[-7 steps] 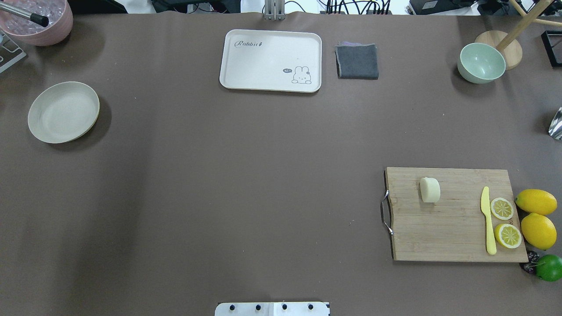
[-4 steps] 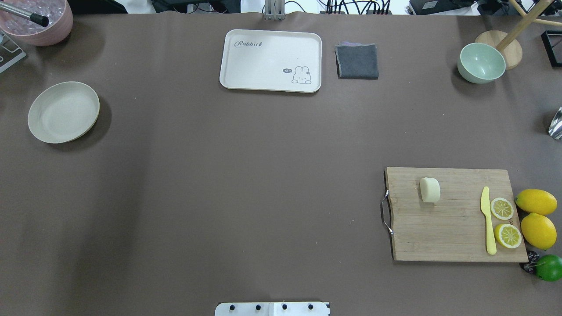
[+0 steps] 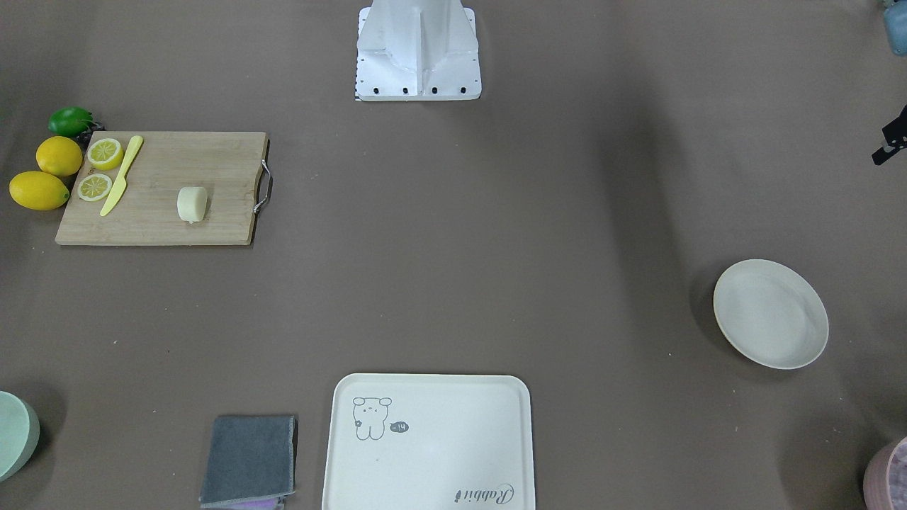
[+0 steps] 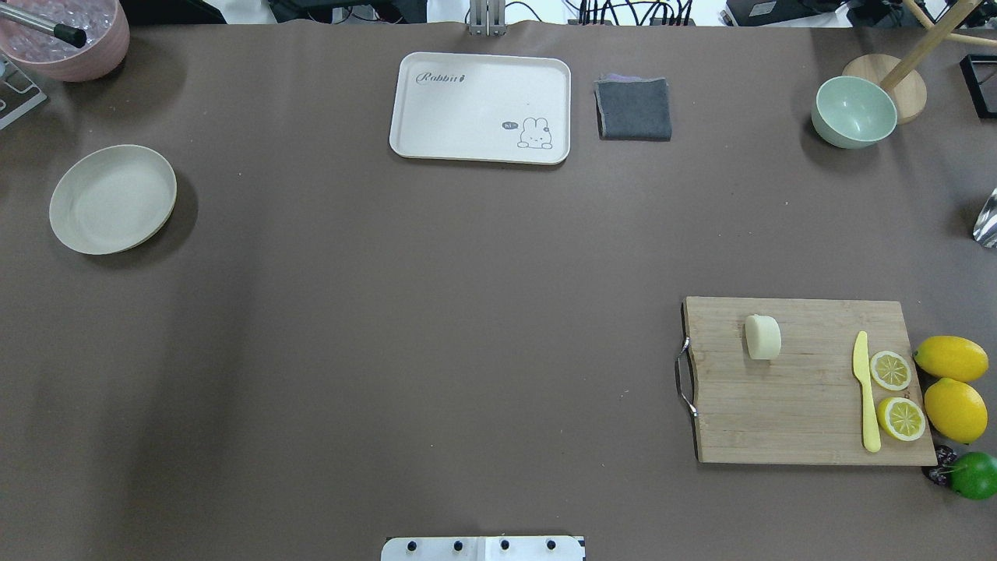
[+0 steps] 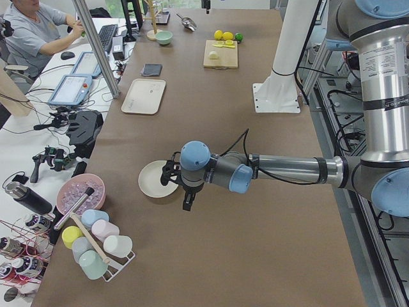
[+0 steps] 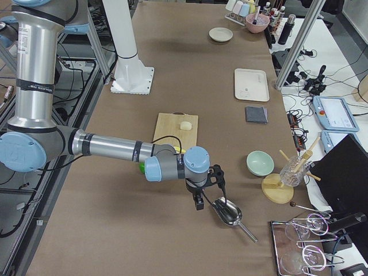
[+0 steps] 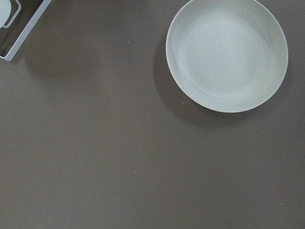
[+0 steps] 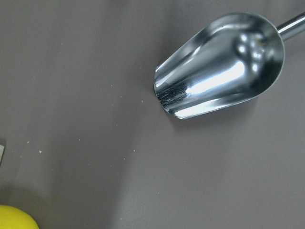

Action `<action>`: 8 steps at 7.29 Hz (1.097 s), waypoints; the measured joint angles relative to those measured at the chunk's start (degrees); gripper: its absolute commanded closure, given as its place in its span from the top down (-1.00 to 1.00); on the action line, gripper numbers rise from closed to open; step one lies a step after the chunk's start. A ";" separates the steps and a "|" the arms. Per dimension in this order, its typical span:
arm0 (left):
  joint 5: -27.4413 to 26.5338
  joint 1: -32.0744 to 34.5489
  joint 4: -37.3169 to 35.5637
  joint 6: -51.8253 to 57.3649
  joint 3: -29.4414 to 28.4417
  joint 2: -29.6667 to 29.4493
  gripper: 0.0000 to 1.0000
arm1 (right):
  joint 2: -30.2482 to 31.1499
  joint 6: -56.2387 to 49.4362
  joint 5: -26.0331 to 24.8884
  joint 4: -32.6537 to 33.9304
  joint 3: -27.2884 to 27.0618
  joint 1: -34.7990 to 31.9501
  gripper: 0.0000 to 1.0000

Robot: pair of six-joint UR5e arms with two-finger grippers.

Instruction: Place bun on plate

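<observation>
The plate [image 3: 771, 314] is empty and clear of the pink bowl. My left gripper should keep going down to the plate's nearest rim [image 3: 808, 289] until its fingers are on both sides of that rim.
The pale cream bun [image 4: 762, 336] [image 3: 192, 204] lies on a wooden cutting board [image 4: 802, 405] at the table's right. The off-white round plate [image 4: 113, 199] [image 3: 771, 313] [image 7: 227, 55] sits bare at the far left. No gripper appears in the exterior top view. In the exterior left view my left gripper [image 5: 188, 201] hangs just beside the plate [image 5: 153, 181]; it is open. In the exterior right view my right gripper [image 6: 198, 202] hovers past the board's end, above a metal scoop [image 6: 227, 211] and away from the bun [image 6: 186, 125]; its state cannot be told.
On the board lie a yellow knife [image 4: 864, 393] and two lemon slices [image 4: 890, 370]; lemons [image 4: 950, 358] and a lime [image 4: 974, 475] sit beside it. A rabbit tray [image 4: 480, 107], grey cloth [image 4: 633, 109], mint bowl [image 4: 854, 111] and pink bowl [image 4: 74, 39] line the far edge.
</observation>
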State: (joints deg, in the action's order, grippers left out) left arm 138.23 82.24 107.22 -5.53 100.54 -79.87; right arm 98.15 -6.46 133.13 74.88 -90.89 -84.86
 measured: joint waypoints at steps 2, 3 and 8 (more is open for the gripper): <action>-1.63 -3.23 1.00 -0.04 -3.96 -3.54 0.95 | 0.01 0.07 0.14 -1.41 -0.14 1.64 1.00; -1.98 -4.76 1.66 -0.13 -6.81 -5.26 0.94 | 0.21 0.32 0.15 -2.51 -0.18 2.68 1.00; -2.45 -10.23 17.79 -14.15 -25.96 -16.47 0.85 | 0.61 1.78 0.66 -3.68 -0.70 4.88 1.00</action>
State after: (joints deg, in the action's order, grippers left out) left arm 135.78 72.01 125.01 -19.68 74.58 -96.34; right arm 98.76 -4.67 133.80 71.20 -91.59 -79.98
